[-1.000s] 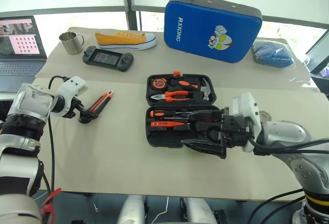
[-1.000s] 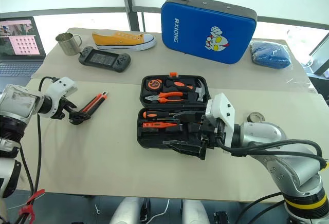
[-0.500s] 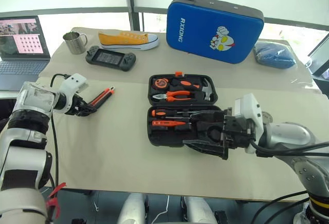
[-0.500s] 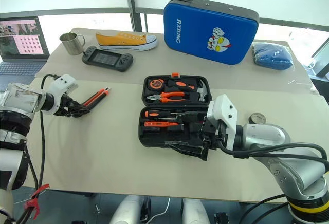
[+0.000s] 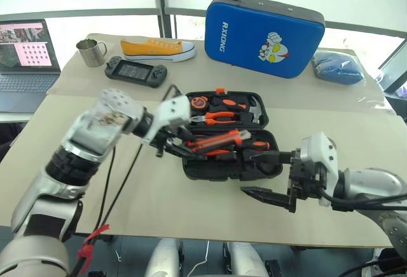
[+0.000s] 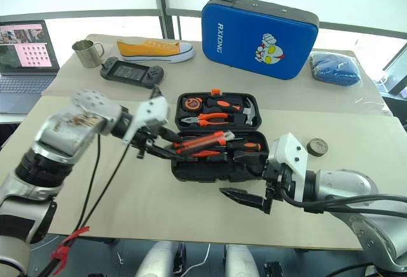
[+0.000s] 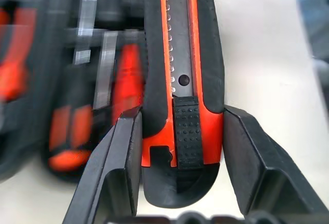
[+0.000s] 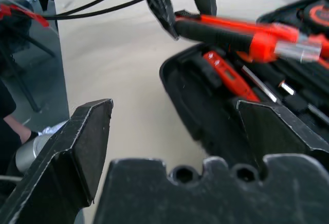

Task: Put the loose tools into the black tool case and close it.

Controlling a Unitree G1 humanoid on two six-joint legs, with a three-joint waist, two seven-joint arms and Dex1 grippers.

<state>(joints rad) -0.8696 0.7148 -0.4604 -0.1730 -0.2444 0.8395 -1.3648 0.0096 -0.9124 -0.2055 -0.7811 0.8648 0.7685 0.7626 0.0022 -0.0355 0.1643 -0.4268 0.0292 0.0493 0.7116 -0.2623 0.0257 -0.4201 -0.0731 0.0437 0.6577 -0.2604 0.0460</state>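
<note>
My left gripper's fingers are on both sides of the utility knife [image 5: 219,141] above its narrow slot [image 5: 222,168]. Next, I put the knife down there, then push it down with closed fingers.
The black tool case [image 5: 216,170] lies open mid-table, pliers and hammer in its far half, screwdrivers [image 6: 245,145] in its near half. My left gripper [image 5: 175,142] is shut on the orange-black utility knife [image 5: 216,140] and holds it tilted just above the near half, tip to the right. In the left wrist view the knife [image 7: 182,95] sits between both fingers [image 7: 121,167]. My right gripper [image 5: 270,175] stands open and empty at the case's front right corner, and in its wrist view the knife [image 8: 231,34] hangs over the case [image 8: 205,106]. A small dark tape roll [image 6: 317,146] lies right of the case.
At the back of the table stand a blue cartoon-printed case [image 5: 264,32], a yellow shoe [image 5: 156,49], a game console [image 5: 135,71] and a metal mug [image 5: 91,51]. A laptop [image 5: 28,58] sits far left, a blue bundle [image 5: 338,66] far right.
My left gripper closed on the utility knife at the left of the table and carried it right, over the case. My right gripper drew back out of the case toward the front edge.
</note>
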